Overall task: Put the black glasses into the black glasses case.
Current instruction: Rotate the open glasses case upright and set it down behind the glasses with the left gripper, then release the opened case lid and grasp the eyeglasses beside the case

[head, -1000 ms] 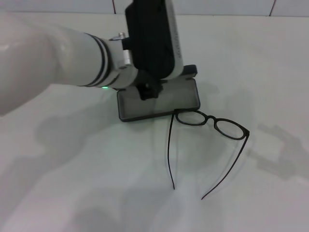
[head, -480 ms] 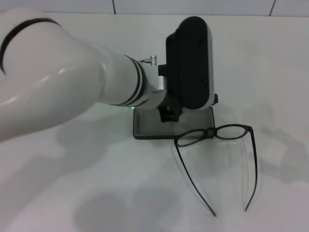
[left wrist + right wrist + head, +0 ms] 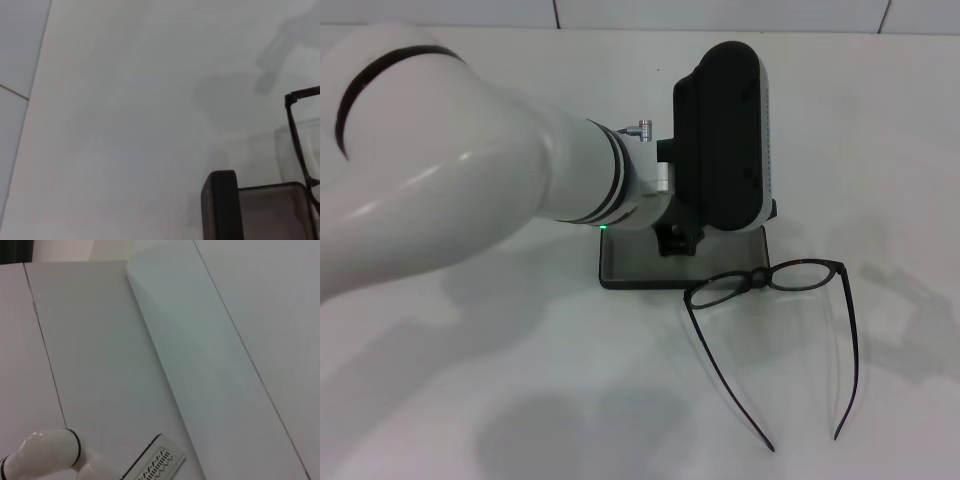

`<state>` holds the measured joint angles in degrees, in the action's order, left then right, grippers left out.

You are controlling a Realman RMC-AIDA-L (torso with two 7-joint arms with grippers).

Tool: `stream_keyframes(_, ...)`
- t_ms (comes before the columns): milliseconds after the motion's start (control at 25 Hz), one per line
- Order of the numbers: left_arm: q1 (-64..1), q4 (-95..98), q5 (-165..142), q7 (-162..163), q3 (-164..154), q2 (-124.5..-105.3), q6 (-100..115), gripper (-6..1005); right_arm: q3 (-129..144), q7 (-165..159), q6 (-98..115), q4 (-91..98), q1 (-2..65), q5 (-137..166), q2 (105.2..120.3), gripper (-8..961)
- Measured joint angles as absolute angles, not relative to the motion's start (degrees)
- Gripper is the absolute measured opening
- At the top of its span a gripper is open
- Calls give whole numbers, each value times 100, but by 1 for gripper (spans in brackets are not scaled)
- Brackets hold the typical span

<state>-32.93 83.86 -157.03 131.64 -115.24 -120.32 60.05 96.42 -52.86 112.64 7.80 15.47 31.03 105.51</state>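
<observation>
I should first move my left gripper away, because it is blocking the open black glasses case [image 3: 638, 262]. Then my right gripper should take the black glasses by the lens [image 3: 804, 276] beyond the case.
The black glasses [image 3: 760, 277] lie open on the white table, lenses touching the front right edge of the black glasses case [image 3: 638, 266], temple arms pointing toward me. The case is open with its grey lining showing; its lid is hidden behind my left wrist. My left gripper [image 3: 678, 240] reaches down at the back of the case and looks shut on its rear rim. The left wrist view shows the case wall [image 3: 220, 205] and part of the glasses frame [image 3: 296, 135]. My right gripper is out of view.
The white table [image 3: 520, 400] spreads all around, with a tiled wall at its far edge. My bulky left arm [image 3: 470, 190] covers the left middle of the head view. The right wrist view shows white wall panels [image 3: 150, 340] and part of my arm.
My left gripper and the case have moved right and toward me. The glasses were pushed along and turned a little, with both temple arms still pointing toward me.
</observation>
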Motion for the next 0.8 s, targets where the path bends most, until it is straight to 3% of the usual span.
stream_keyframes(520,-3100,8761,-15727,13174,-11579,-12021,5953,368,9668,-5260,11163,746,1574,3126,10504,866)
stream_keyframes(640,-2976,9113,-15717,13174,-11501,-12012,6133,413,9667,-5222,10885,761,1729,3390,10372,865)
stream_keyframes(800,-2580,9980,-15454,13213,-11179,-12007,6468,444,9650,-5397,10571,815,2353,4144,9988,839)
